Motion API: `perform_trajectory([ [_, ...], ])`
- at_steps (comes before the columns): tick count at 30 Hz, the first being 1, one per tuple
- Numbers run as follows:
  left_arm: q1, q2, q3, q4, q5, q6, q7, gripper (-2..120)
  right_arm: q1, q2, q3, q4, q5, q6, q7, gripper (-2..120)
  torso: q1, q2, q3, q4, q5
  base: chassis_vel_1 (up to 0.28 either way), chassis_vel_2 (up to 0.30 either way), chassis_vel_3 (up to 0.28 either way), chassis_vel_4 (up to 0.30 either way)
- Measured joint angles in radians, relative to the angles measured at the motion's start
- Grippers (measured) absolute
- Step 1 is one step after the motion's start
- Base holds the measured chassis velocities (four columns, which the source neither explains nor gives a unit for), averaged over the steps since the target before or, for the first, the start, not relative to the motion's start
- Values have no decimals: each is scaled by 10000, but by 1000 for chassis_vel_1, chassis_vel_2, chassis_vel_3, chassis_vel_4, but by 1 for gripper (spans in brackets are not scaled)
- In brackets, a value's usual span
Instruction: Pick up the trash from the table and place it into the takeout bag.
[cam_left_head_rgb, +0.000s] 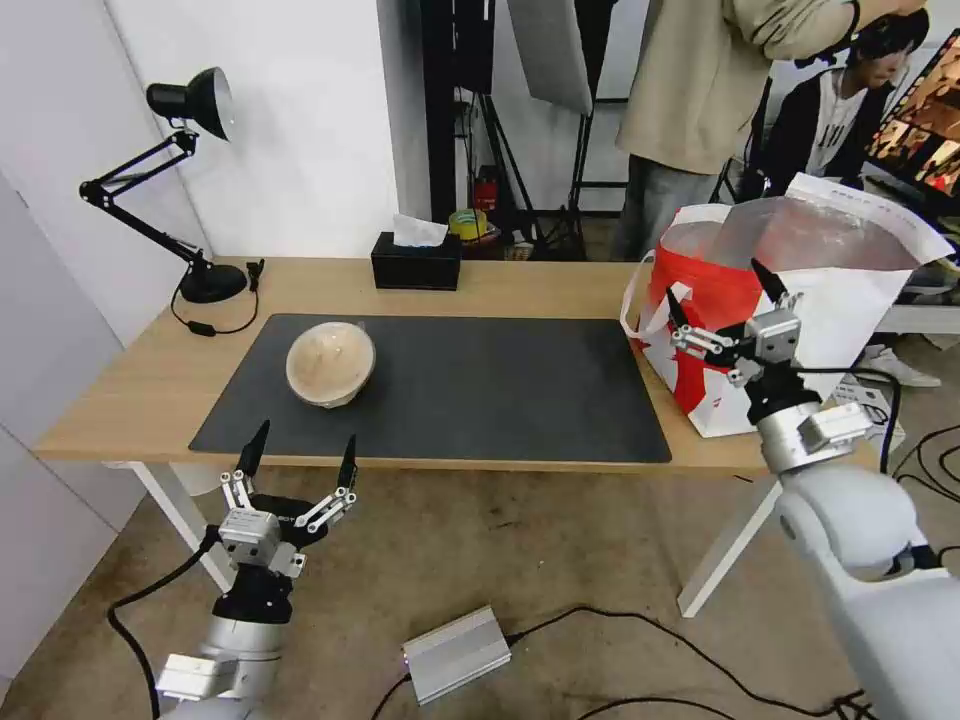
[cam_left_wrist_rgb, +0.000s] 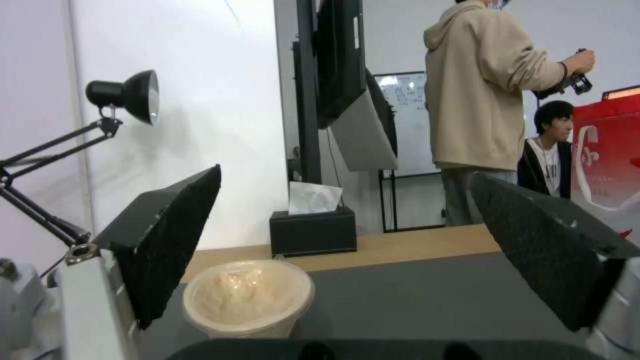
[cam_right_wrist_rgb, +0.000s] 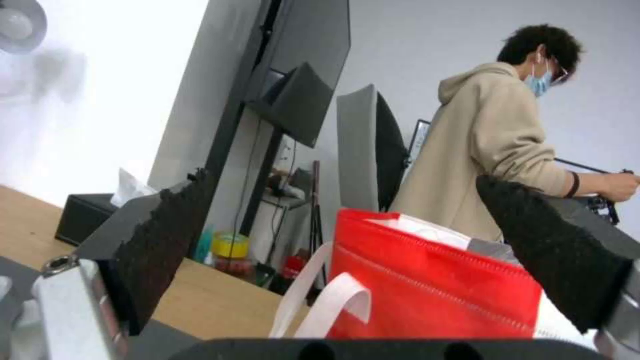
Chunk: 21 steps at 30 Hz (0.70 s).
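Note:
The beige bowl (cam_left_head_rgb: 331, 364) has only a shiny coating showing in its hollow, so I expect the coating to stay stuck inside when the robot lifts the bowl tipped sideways.
A round beige lidded bowl (cam_left_head_rgb: 330, 363) lies tilted on the left part of the dark grey mat (cam_left_head_rgb: 480, 395) that covers the light-wood table (cam_left_head_rgb: 550, 285). My left gripper (cam_left_head_rgb: 306, 440) is open, just in front of the table's front edge and higher than it, pointing at the bowl (cam_left_wrist_rgb: 247, 297), which shows between its fingers (cam_left_wrist_rgb: 167, 235). The takeout bag (cam_left_head_rgb: 850, 290), white with a red side and foil lining, stands open at the table's right end. My right gripper (cam_left_head_rgb: 715, 282) hangs open and empty in front of the bag's red side (cam_right_wrist_rgb: 433, 290).
A black tissue box (cam_left_head_rgb: 416, 262) sits at the table's back edge. A black desk lamp (cam_left_head_rgb: 190, 100) stands at the back left corner. On the floor in front of the table lie a silver box (cam_left_head_rgb: 455, 655) and cables.

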Motion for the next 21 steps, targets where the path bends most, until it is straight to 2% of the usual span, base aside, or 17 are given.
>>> perform_trajectory([
  [13,-157,-56,7,63,15,74,6,100,-807,789,-54,383,-518,333,-65,100,1,0,0,0,2,0,0,0,0],
  [21,-146,-55,-11,61,21,78,9,100,-1913,1232,124,959,-1041,446,-68,100,0,0,0,-1,2,0,0,0,0],
])
